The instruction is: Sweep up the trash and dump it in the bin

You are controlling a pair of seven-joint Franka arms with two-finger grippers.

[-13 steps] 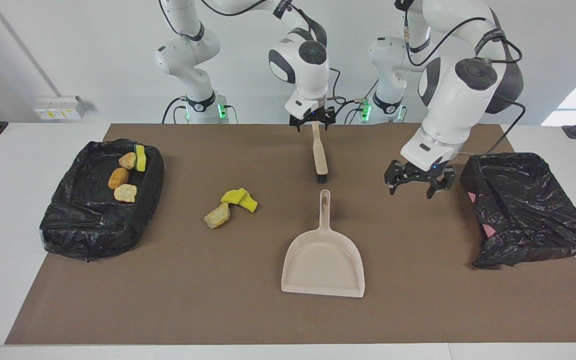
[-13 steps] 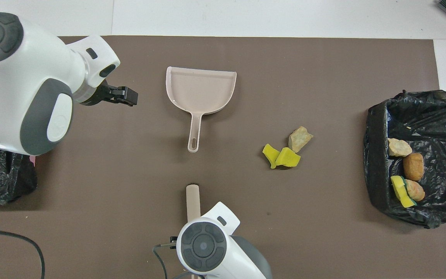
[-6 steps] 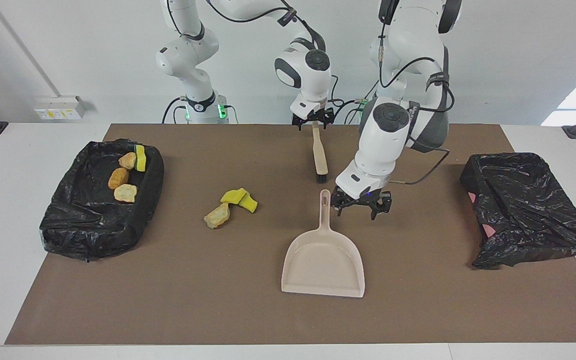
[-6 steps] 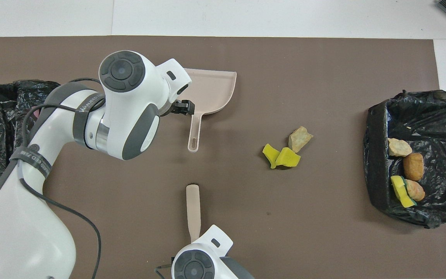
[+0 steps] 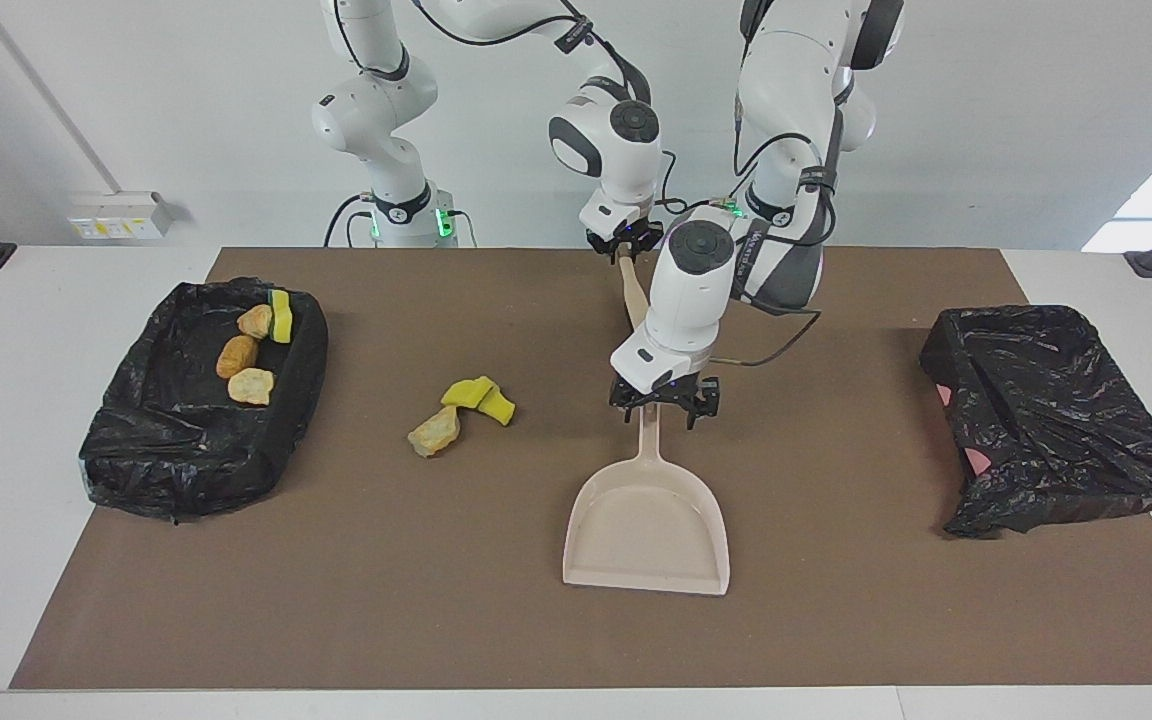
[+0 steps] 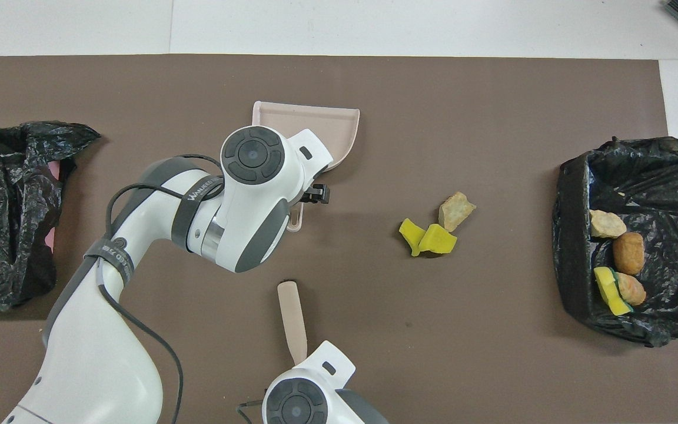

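Note:
My left gripper is to take hold of the dustpan's handle (image 5: 650, 434) and turn the dustpan's opening (image 5: 645, 581) toward the yellow wedges and tan lump before the sweep, because the opening points away from them now.
Three pieces of trash (image 5: 461, 412) lie on the brown mat: two yellow wedges (image 6: 427, 238) and a tan lump (image 6: 455, 211). Several more pieces (image 5: 254, 350) lie in the black-lined bin (image 5: 166, 450) at the right arm's end. My left gripper (image 5: 664, 412) is open, low over the handle of the beige dustpan (image 5: 648, 525), one finger on each side of it. My right gripper (image 5: 626, 243) is shut on the handle of the beige hand brush (image 6: 292, 318), whose head is hidden by the left wrist in the facing view.
A second black-lined bin (image 5: 1046, 420) stands at the left arm's end of the table. The brown mat (image 5: 386, 600) covers most of the white table. The left arm's wrist hangs over the dustpan handle.
My left gripper has swung from beside the left-end bin across to the dustpan handle and come down. The brush in my right gripper has tilted slightly.

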